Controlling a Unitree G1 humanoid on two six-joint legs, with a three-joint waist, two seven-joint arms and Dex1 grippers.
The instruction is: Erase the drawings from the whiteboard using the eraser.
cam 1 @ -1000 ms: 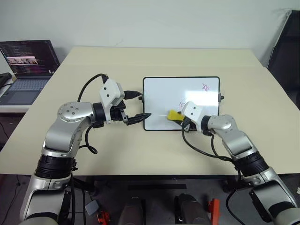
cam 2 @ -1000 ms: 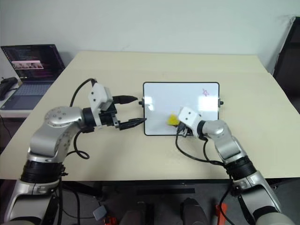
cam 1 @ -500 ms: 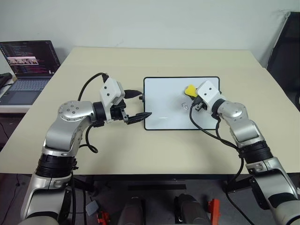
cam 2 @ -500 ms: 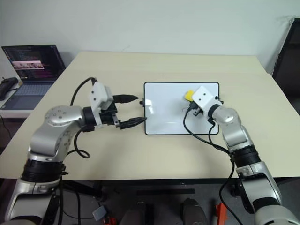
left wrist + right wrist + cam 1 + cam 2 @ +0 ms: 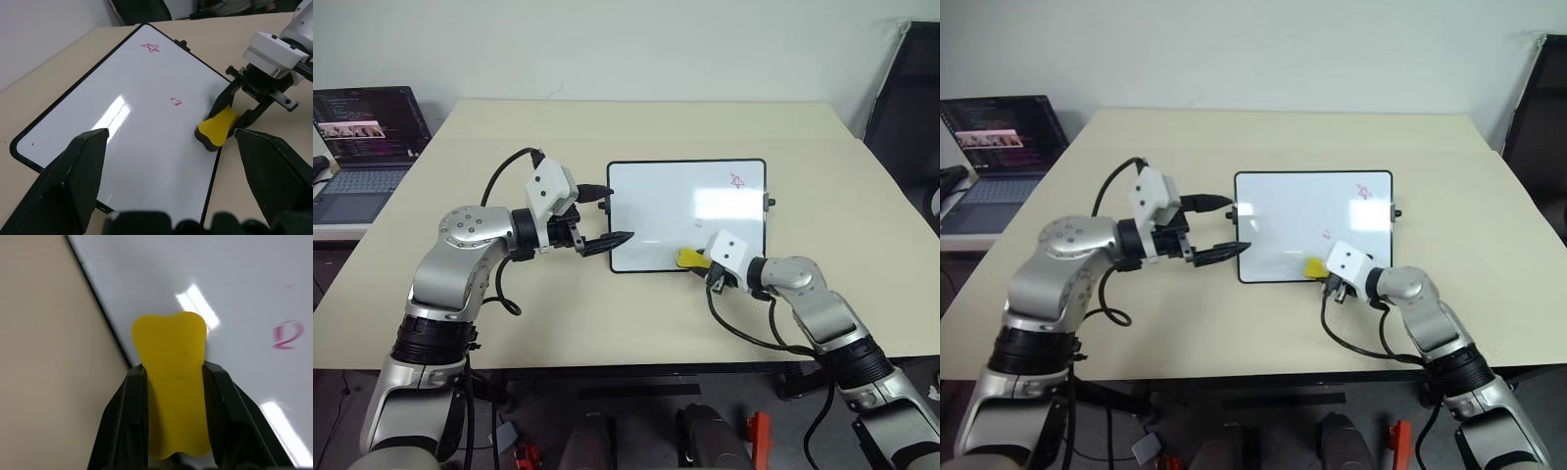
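Observation:
The eraser is at the whiteboard's near edge, short of the small red scribble, so next my right gripper wipes back over the scribble before it erases the star.
The whiteboard lies flat at the table's middle. A red-pink star is drawn near its far right corner, and a small red scribble sits lower, toward the board's near edge. My right gripper is shut on the yellow eraser, which rests at the board's near edge, just short of the scribble. In the right wrist view both black fingers clamp the eraser. My left gripper stands open at the board's left edge, one finger by the side knob and the other over the near left corner.
An open laptop sits on a side surface at the far left. A dark chair stands beyond the table's right edge. The tan table has bare room in front of and around the board.
My right gripper swept the eraser from the board's near part up toward the star, then back down to the near edge. The scribbles in the middle have shrunk. The left arm has kept still.

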